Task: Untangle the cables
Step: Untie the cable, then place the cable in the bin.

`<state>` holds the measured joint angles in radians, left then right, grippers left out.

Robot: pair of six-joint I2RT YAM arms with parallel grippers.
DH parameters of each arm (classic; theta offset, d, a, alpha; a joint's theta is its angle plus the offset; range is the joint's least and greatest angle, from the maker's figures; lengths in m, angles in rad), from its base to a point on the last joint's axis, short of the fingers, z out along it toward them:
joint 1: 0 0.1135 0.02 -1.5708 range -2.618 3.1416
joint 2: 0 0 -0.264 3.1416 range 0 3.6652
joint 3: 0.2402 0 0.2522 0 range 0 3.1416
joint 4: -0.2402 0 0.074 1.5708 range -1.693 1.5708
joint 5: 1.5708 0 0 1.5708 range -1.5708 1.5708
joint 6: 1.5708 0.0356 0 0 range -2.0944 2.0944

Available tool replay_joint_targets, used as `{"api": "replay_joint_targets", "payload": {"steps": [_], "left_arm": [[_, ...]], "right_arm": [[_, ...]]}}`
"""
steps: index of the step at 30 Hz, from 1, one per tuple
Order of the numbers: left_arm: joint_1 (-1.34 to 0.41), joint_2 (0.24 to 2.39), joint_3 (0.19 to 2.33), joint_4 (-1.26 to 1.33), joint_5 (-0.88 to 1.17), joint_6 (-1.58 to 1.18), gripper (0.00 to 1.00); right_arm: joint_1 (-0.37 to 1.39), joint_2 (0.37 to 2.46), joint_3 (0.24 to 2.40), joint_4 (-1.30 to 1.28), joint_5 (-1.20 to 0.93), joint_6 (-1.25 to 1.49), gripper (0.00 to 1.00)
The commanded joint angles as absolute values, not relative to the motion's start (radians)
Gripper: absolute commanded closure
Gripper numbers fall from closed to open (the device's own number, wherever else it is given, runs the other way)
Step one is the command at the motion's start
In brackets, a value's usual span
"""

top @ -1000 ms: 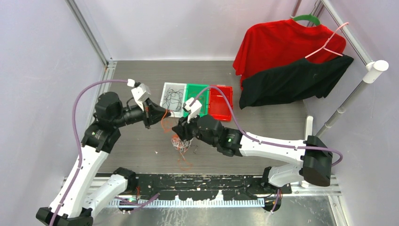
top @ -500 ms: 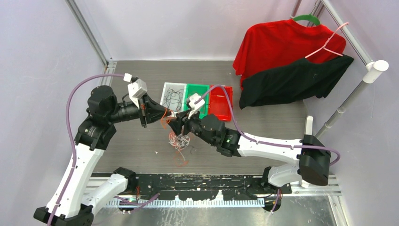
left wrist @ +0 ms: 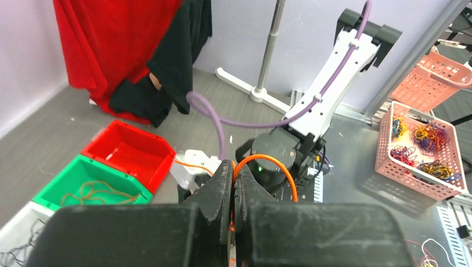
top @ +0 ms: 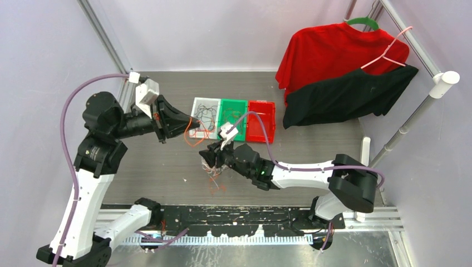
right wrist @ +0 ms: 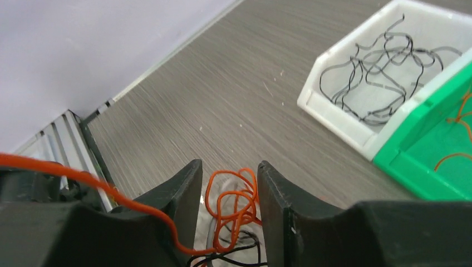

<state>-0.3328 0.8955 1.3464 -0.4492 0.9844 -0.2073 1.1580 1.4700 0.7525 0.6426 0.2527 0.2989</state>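
I should move my right gripper back first, because my left gripper's orange cable (right wrist: 146, 208) crosses my right gripper's finger. My left gripper will then lay the cable in the green bin (top: 230, 111).
The cables are a small tangle (top: 214, 171) of orange, black and white cords hanging at my right gripper above the grey table, just in front of the bins. My left gripper (top: 191, 127) is raised to the left of the bins and shut on one orange cable (left wrist: 271, 164), which loops out past its fingertips (left wrist: 224, 173) and trails down to the tangle. Over the tangle, my right gripper (right wrist: 229, 171) stands open, and orange loops (right wrist: 236, 196) lie between its two fingers with black strands below them. The slack, curving orange cable (right wrist: 83, 177) crosses its left finger.
Three bins stand in a row at mid-table: white (top: 196, 104) with black cords, green (top: 232, 104) with orange cords, red (top: 261, 119). Red and black garments (top: 339, 72) hang on a rack at the back right. A pink basket (left wrist: 389, 150) of coloured bands sits beyond the table's front rail.
My left arm has drawn back and up to the left with the orange cable, stretching it out of the tangle. The right gripper has dropped lower over the tangle.
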Motion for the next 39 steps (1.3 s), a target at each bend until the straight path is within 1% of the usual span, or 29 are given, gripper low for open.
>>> {"api": "replay_joint_targets", "payload": {"steps": [1, 8, 11, 15, 20, 23, 28, 32, 39], "left_arm": [[-0.336, 0.917, 1.460, -0.364, 0.987, -0.232, 1.00], [-0.336, 0.965, 1.579, -0.309, 0.865, -0.208, 1.00], [-0.336, 0.985, 1.628, -0.304, 0.842, -0.199, 1.00], [-0.337, 1.007, 1.653, -0.319, 0.818, -0.179, 1.00], [-0.337, 1.005, 1.565, -0.338, 0.785, -0.126, 1.00], [-0.336, 1.013, 1.479, -0.333, 0.766, -0.103, 1.00], [-0.357, 1.088, 1.388, -0.319, 0.740, -0.040, 1.00], [-0.387, 1.213, 1.397, -0.305, 0.710, -0.008, 1.00], [-0.426, 1.473, 1.504, -0.329, 0.646, 0.060, 1.00]], "right_arm": [[1.157, 1.496, 0.699, 0.788, 0.263, 0.334, 0.54], [1.157, 1.547, 0.592, 0.847, 0.291, 0.365, 0.54], [1.157, 1.565, 0.562, 0.856, 0.294, 0.374, 0.54], [1.157, 1.552, 0.540, 0.862, 0.302, 0.381, 0.51], [1.148, 1.426, 0.555, 0.760, 0.360, 0.379, 0.44], [1.121, 1.321, 0.582, 0.630, 0.399, 0.379, 0.44], [1.066, 1.174, 0.619, 0.386, 0.560, 0.368, 0.44], [1.005, 1.068, 0.605, 0.243, 0.714, 0.409, 0.46], [0.902, 0.942, 0.560, 0.162, 0.760, 0.455, 0.48]]}}
